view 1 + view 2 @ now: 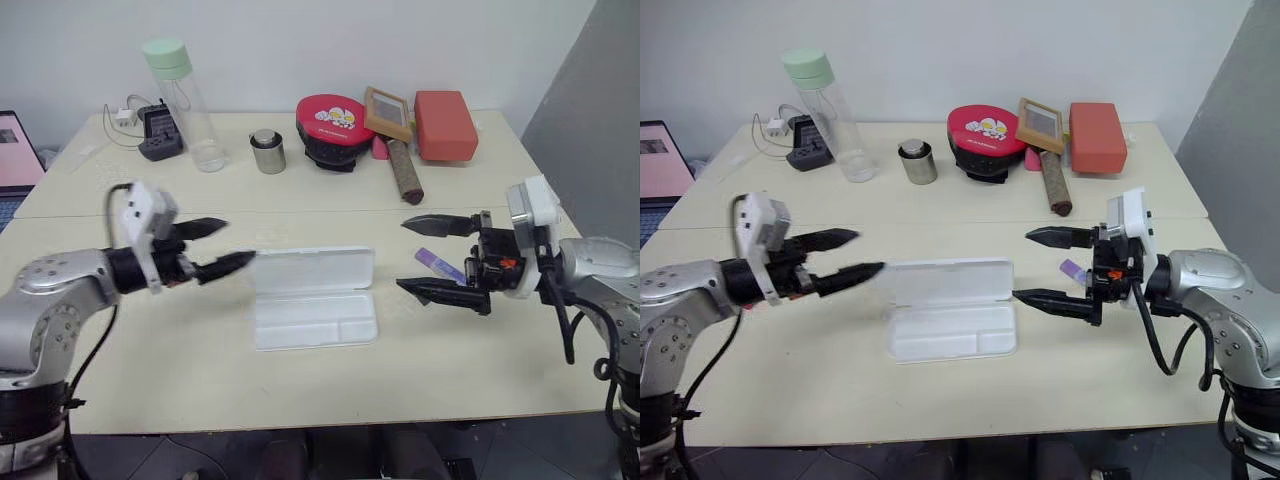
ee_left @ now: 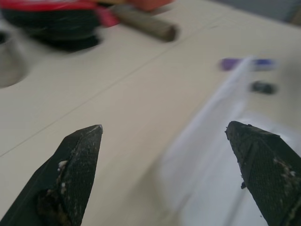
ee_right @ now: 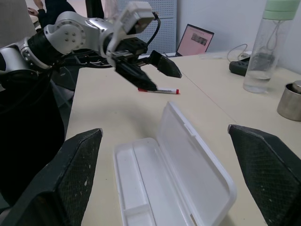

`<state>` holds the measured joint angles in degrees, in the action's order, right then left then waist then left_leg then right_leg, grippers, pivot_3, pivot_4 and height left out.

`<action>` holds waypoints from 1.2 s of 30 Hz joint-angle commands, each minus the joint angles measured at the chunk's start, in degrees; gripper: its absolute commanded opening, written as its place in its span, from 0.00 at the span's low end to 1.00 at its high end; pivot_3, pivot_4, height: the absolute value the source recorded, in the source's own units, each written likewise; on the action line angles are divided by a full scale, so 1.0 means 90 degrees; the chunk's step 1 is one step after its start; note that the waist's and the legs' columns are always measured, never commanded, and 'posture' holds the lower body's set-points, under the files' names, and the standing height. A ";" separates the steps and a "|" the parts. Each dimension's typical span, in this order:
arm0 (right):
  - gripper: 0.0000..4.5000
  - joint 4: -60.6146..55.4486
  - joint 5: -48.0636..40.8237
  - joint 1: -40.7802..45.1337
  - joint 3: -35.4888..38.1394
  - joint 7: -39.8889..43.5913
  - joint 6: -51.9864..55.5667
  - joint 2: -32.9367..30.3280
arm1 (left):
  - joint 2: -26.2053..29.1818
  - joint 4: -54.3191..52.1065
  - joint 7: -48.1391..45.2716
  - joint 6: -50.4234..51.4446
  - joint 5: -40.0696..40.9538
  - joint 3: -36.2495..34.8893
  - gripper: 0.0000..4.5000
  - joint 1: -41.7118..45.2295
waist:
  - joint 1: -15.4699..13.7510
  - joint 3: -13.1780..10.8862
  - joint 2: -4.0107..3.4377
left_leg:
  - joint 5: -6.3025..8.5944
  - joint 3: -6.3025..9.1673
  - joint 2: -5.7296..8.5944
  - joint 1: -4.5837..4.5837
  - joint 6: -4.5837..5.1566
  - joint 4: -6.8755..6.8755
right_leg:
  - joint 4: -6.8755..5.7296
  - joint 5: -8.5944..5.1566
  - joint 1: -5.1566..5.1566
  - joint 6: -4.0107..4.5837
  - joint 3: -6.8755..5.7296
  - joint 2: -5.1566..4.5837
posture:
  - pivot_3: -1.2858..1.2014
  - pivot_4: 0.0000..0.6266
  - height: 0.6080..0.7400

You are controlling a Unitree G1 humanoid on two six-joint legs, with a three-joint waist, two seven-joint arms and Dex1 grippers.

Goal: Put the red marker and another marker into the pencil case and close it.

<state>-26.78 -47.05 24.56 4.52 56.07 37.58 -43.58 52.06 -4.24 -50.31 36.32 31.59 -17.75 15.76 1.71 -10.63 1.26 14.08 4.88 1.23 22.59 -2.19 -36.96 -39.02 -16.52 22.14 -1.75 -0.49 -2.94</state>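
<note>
The tray is divided by a long ridge, so I expect the red marker to lie flat and remain in the tray's section next to the lid when the robot lowers that marker.
The pencil case lies open at the table's middle, its lid tilted back and its tray showing nothing inside. My left gripper hovers open and empty just left of the lid. In the right wrist view the red marker lies flat on the table just below the left gripper's fingers, between them and the case. The purple marker lies on the table right of the case, between the spread fingers of my right gripper, which hangs open above it and holds nothing. A small dark piece sits near the purple marker.
Along the back stand a clear bottle with a green cap, a metal cup, a black charger, a red round case, a wooden frame, a brown cylinder and a red box. A laptop sits far left.
</note>
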 commanded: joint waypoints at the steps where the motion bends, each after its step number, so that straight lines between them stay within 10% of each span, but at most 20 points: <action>1: 1.00 -0.0056 0.0069 0.0143 0.0023 0.0027 -0.0167 0.0045 | 0.0314 0.1845 0.0173 -0.1128 -0.0724 -0.0404 0.99 0.0355 | -0.0009 0.0000 0.0000 | 0.0000 0.0001 0.0000 0.0007 0.0000 0.0000 | 0.0002 0.0000 0.0005 0.0000 -0.0002 0.0000 | 0.52 0.24 1.00; 24: 1.00 -0.0445 -0.0030 -0.0158 0.0221 -0.0377 -0.0071 -0.0053 | -0.0248 0.7250 0.0145 -0.3150 -0.2651 0.0829 0.99 0.1970 | -0.0022 0.0004 -0.0001 | 0.0000 0.0001 0.0009 0.0015 0.0000 -0.0004 | -0.0007 0.0001 0.0010 -0.0002 -0.0009 -0.0012 | 0.52 0.24 1.00; 36: 1.00 -0.0479 -0.0033 -0.0167 0.0236 -0.0380 -0.0059 -0.0068 | -0.0232 0.6818 -0.0692 -0.2259 -0.2426 0.0784 0.46 0.1638 | -0.0004 0.0033 -0.0041 | 0.0000 -0.0003 0.0009 0.0007 0.0000 -0.0003 | -0.0010 0.0001 0.0007 -0.0002 -0.0002 -0.0013 | 0.52 0.24 1.00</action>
<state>-29.10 -46.50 22.80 5.50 52.44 37.50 -43.76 50.53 56.52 -54.19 12.77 10.24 -12.04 32.86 1.68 -10.33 0.90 14.09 4.84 1.30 22.66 -2.18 -36.99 -39.11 -16.51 22.20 -1.77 -0.49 -3.06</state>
